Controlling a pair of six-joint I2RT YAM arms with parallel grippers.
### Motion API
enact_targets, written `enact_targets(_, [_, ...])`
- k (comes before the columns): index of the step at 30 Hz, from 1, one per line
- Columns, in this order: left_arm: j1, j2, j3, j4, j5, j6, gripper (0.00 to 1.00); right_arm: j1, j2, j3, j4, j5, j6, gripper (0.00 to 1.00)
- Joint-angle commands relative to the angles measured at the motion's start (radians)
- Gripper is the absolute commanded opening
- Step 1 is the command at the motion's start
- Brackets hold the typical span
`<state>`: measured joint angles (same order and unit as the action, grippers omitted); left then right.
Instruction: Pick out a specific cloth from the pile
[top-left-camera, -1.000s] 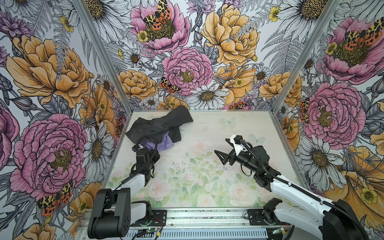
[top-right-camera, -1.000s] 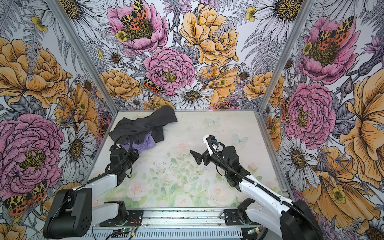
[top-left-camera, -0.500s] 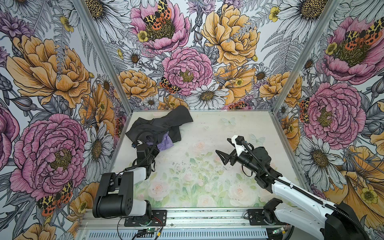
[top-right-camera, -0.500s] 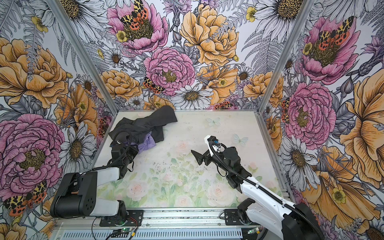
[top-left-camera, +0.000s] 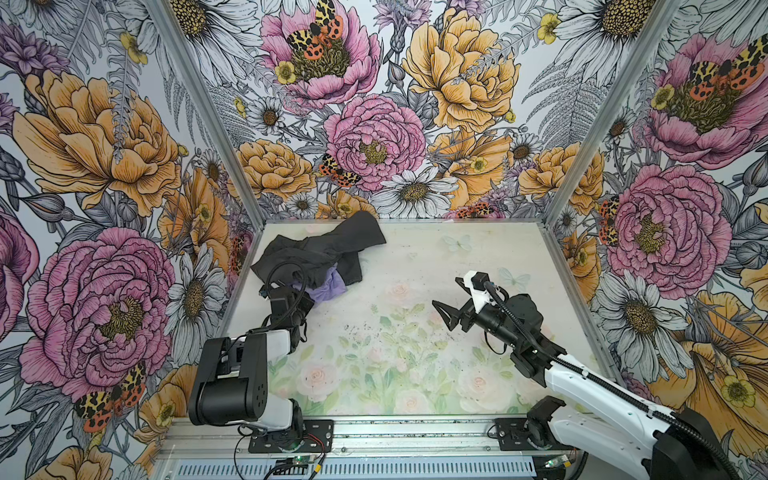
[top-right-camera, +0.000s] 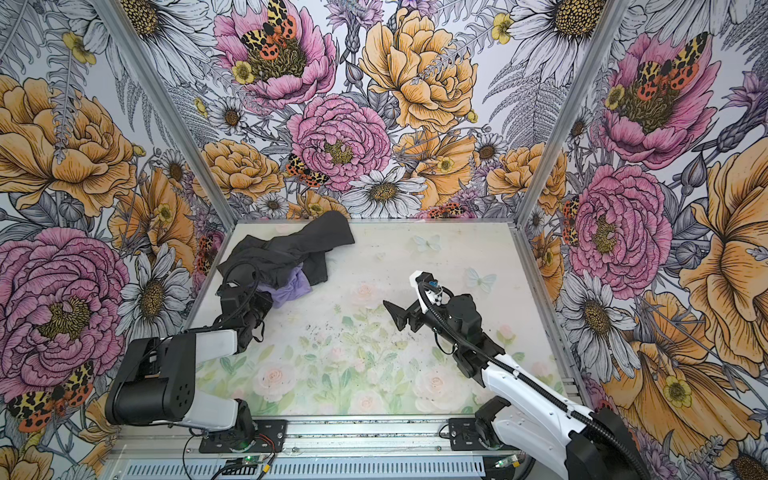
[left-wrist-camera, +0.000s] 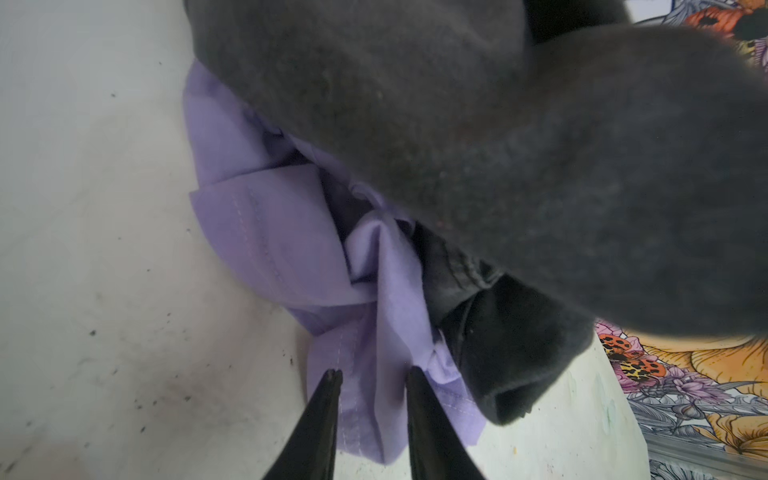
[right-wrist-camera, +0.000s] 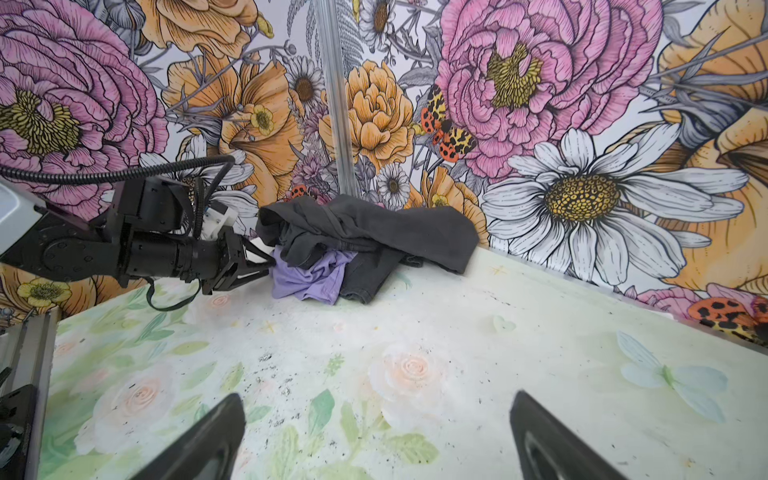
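Note:
Next, my left gripper draws the lavender cloth's near fold (top-left-camera: 325, 288) out before my right gripper comes in to help, as the dark pile (top-left-camera: 320, 265) covers most of that cloth.
The pile (top-left-camera: 324, 249) (top-right-camera: 291, 249) of dark charcoal garments lies in the table's back left corner. The lavender cloth (top-left-camera: 328, 289) (top-right-camera: 291, 291) sticks out from under its near edge, mostly covered. My left gripper (top-left-camera: 309, 297) (left-wrist-camera: 374, 378) reaches into that edge. In the left wrist view its two black fingers are closed narrowly on a fold of the cloth (left-wrist-camera: 270, 232), beside the dark pile (left-wrist-camera: 498, 145). The right wrist view shows the left gripper (right-wrist-camera: 272, 266) touching the cloth (right-wrist-camera: 311, 276). My right gripper (top-left-camera: 440, 313) (top-right-camera: 395, 316) (right-wrist-camera: 376, 415) hovers open and empty over mid-table.
Floral walls close in the table on three sides, with metal corner posts (top-left-camera: 552, 208). A metal rail (top-left-camera: 395, 432) runs along the front edge and carries both arm bases. The left wall (top-left-camera: 239, 286) stands close to the pile.
My left gripper has moved forward into the pile's near edge and narrowed its jaws onto the lavender fold. The right arm has barely shifted.

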<state>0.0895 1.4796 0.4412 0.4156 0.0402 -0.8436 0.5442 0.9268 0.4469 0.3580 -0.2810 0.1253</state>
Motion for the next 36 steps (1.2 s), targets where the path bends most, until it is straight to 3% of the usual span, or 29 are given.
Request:
enact_targets(1, [-0.002, 0.03, 0.052, -0.001, 0.033, -0.002, 0.3, 0.005, -0.108, 0.041, -0.106, 0.014, 0.052, 1.0])
enact_targets(5, [0.0, 0.093, 0.083, 0.015, 0.054, -0.013, 0.29, 0.005, -0.243, 0.032, -0.26, 0.046, 0.078, 1.0])
enact_targets(8, [0.004, 0.1, 0.073, 0.02, 0.078, -0.048, 0.17, 0.005, -0.301, 0.032, -0.355, 0.073, 0.092, 1.0])
enact_targets(10, [-0.005, 0.092, 0.051, 0.02, 0.064, -0.069, 0.15, 0.006, -0.317, 0.036, -0.403, 0.095, 0.092, 0.99])
enact_targets(15, [-0.005, 0.08, 0.022, 0.024, 0.039, -0.111, 0.23, 0.004, -0.253, 0.1, -0.484, 0.135, 0.064, 0.99])
enact_targets(18, [-0.016, 0.117, 0.106, -0.016, 0.066, -0.107, 0.24, -0.001, -0.149, 0.175, -0.505, 0.203, 0.046, 0.99])
enact_targets(20, [-0.014, 0.156, 0.152, -0.03, 0.082, -0.133, 0.17, -0.006, -0.079, 0.229, -0.524, 0.25, 0.049, 1.0])
enact_targets(22, [-0.009, 0.184, 0.167, 0.01, 0.089, -0.17, 0.0, -0.013, -0.046, 0.267, -0.528, 0.278, 0.085, 0.99])
enact_targets(24, [-0.003, 0.18, 0.168, 0.021, 0.095, -0.2, 0.0, -0.023, -0.037, 0.295, -0.529, 0.303, 0.135, 0.99])
enact_targets(28, [-0.009, 0.056, 0.126, -0.06, 0.08, -0.242, 0.0, -0.029, -0.045, 0.36, -0.605, 0.374, 0.175, 0.97])
enact_targets(36, [-0.054, -0.362, 0.07, -0.501, -0.033, -0.221, 0.0, -0.045, -0.05, 0.366, -0.763, 0.438, 0.247, 0.92])
